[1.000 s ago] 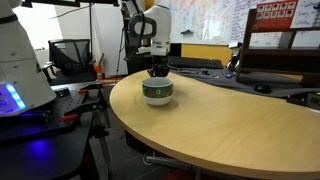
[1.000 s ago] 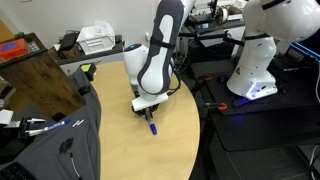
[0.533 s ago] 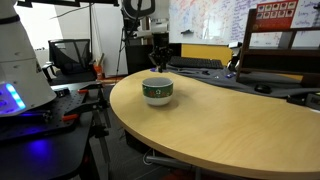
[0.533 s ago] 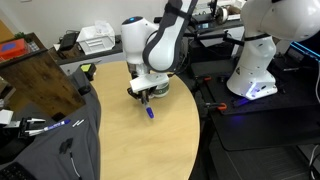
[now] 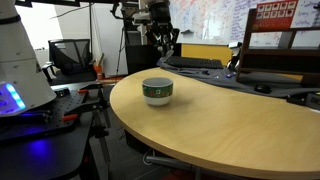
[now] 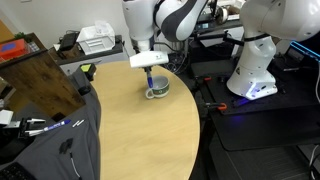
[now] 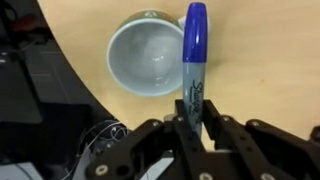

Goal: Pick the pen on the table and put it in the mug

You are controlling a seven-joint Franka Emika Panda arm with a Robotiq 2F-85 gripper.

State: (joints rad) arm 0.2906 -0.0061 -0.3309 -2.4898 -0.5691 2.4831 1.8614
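Observation:
The robot's gripper should tilt and swing the pen over the mug's opening [image 5: 158,82] before lowering it, because the pen's blue end is in line with the mug's handle.
My gripper [image 7: 193,113] is shut on a dark blue pen [image 7: 194,48], which sticks straight out from between the jaws. The white mug [image 7: 148,55] with a green band sits on the tan table [image 7: 270,60] near its rounded edge. In the wrist view the pen lies just right of the mug's rim. In an exterior view the gripper [image 5: 160,40] hangs well above the mug [image 5: 157,91]. In an exterior view the gripper [image 6: 150,62] holds the pen [image 6: 150,79] pointing down over the mug [image 6: 158,89].
A white robot base [image 6: 255,60] stands beside the table [image 6: 140,140]. A dark wooden box [image 6: 40,85] is at one side. A dark desk with a keyboard [image 5: 195,63] lies behind the table [image 5: 230,130]. Cables [image 7: 100,140] lie on the floor below the edge.
The gripper has risen from low over the table to well above the mug, carrying the pen. The mug, in view before, still shows.

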